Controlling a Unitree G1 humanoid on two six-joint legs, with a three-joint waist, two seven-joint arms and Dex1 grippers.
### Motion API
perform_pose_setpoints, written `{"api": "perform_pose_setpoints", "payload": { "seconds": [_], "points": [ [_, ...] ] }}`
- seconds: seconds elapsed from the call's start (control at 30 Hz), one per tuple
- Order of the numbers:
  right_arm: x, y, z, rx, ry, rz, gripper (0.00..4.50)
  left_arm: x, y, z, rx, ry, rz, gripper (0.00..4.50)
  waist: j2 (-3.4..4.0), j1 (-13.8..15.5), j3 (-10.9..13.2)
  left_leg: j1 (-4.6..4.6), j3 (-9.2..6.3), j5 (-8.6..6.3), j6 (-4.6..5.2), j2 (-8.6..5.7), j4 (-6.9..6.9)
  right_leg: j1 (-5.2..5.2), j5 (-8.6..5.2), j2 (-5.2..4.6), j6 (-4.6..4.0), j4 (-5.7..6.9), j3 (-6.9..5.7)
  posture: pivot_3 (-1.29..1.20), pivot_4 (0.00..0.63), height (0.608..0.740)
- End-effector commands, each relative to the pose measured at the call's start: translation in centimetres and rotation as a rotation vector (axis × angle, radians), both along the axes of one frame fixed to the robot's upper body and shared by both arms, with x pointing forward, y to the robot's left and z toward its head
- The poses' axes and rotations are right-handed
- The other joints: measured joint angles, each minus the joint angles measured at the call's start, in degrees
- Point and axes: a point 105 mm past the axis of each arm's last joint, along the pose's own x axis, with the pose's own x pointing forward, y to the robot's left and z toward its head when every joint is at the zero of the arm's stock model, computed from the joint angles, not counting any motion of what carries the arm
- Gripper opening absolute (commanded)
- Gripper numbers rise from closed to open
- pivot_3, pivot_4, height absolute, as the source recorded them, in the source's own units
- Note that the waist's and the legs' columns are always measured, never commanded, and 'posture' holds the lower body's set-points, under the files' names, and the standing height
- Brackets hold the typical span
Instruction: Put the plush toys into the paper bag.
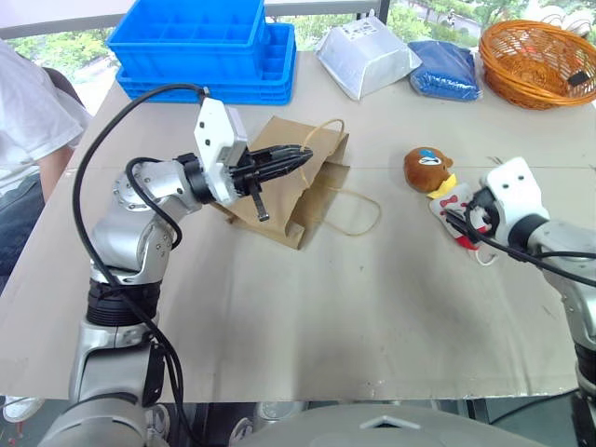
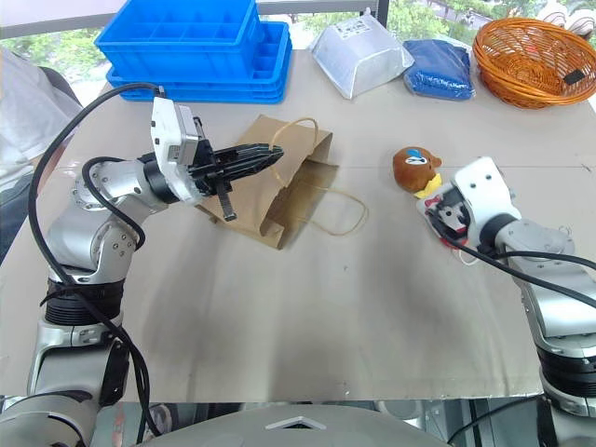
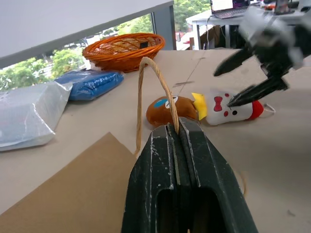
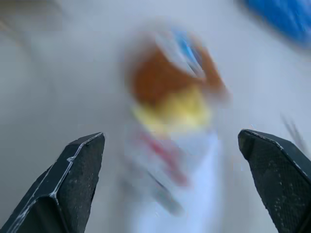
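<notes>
I expect the brown paper bag to stand upright and stay open when I lift it by its handles, since it gapes at its creased opening.
The brown paper bag lies flat on the table to the left of centre. My left gripper is shut on one of its cord handles, which loops up out of the closed fingers. The second handle lies on the table. At the right lies a plush toy with a round brown head and a white body with a red bow and red tip. My right gripper hovers just over the white toy, open wide and holding nothing, and partly hides it in the head views.
Stacked blue crates stand at the back left, with a white pouch, a blue packet and an orange basket along the back edge. A person in a white shirt sits at the table's left side.
</notes>
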Motion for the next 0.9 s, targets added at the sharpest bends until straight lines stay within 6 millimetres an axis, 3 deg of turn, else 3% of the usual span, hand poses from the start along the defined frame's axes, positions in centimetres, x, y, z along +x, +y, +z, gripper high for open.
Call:
{"api": "perform_pose_setpoints", "payload": {
  "seconds": [0.03,0.1,0.23,0.33,0.37,0.43,0.53,0.6,0.73,0.9],
  "points": [
    [0.1,-0.1,-1.2,-0.021,0.019,-0.001,4.12,-0.2,-0.4,1.3,-0.001,-0.065,-0.010,0.00,0.01,-0.12,0.00,0.02,0.00,0.00,-0.01,0.01,0.00,0.00,0.00,0.01,0.00,0.02,0.01,0.00,0.150,0.740],
    [0.2,-0.3,-1.6,-0.038,0.015,-0.002,3.59,-0.2,-0.4,1.4,-0.004,-0.064,-0.009,0.00,-0.01,-0.05,-0.01,0.02,-0.03,0.00,0.00,0.04,0.01,0.02,0.00,0.03,0.00,0.01,-0.01,0.00,0.150,0.740],
    [0.0,-0.2,-0.3,-0.009,-0.054,0.025,1.67,-0.2,-0.4,1.4,-0.023,-0.050,-0.006,0.00,-0.01,0.16,-0.01,0.01,-0.03,0.00,0.00,0.03,0.06,0.03,0.00,0.02,0.01,0.01,-0.01,0.00,0.150,0.740],
    [-0.7,1.2,3.1,0.134,-0.183,0.146,0.48,-0.3,-0.4,1.5,-0.051,-0.045,-0.002,0.00,-0.01,0.45,-0.01,-0.02,-0.06,0.00,0.00,0.01,0.08,0.04,0.00,0.01,0.02,-0.01,-0.02,0.00,0.150,0.740],
    [-1.3,2.6,4.7,0.171,-0.235,0.250,0.02,-0.3,-0.3,1.6,-0.070,-0.027,-0.004,0.00,-0.01,0.41,-0.01,-0.03,-0.06,0.00,0.00,0.01,0.08,0.03,0.00,0.01,0.02,-0.02,-0.02,0.00,0.150,0.740],
    [-2.5,5.3,7.3,0.216,-0.315,0.434,0.02,-0.4,-0.1,1.9,-0.106,0.004,-0.012,0.00,0.00,0.03,0.00,-0.02,-0.06,0.00,0.00,0.02,0.08,0.03,0.00,0.02,0.02,-0.01,-0.01,0.00,0.150,0.740],
    [-1.8,8.7,9.5,0.165,-0.404,0.571,0.02,-0.5,0.0,2.0,-0.138,0.049,-0.030,0.00,0.00,-0.74,0.00,0.10,0.00,-0.11,0.19,0.19,0.08,0.04,0.00,0.18,0.02,0.05,0.02,0.00,0.150,0.740],
    [-1.0,11.5,8.9,-0.004,-0.424,0.713,0.02,-0.5,0.0,2.6,-0.170,0.064,-0.045,0.00,0.00,-1.06,0.01,0.13,-0.04,-0.10,0.18,0.23,0.08,0.05,0.00,0.23,0.01,0.10,0.00,0.00,0.150,0.740],
    [1.6,14.7,6.5,-0.259,-0.443,0.881,0.02,-0.6,-0.4,3.4,-0.196,0.082,-0.076,0.00,-0.03,-1.19,0.00,0.10,-0.09,0.07,-0.12,0.22,0.10,0.05,0.00,0.27,-0.01,0.10,-0.03,0.00,0.150,0.740],
    [3.9,20.5,5.6,-0.425,-0.561,1.104,0.02,-1.1,-1.2,3.4,-0.203,0.103,-0.116,0.00,-0.04,-1.76,0.00,-0.01,0.08,0.10,-0.16,0.07,0.10,-0.11,0.02,0.13,0.01,0.04,0.11,0.00,0.150,0.740]
  ]
}}
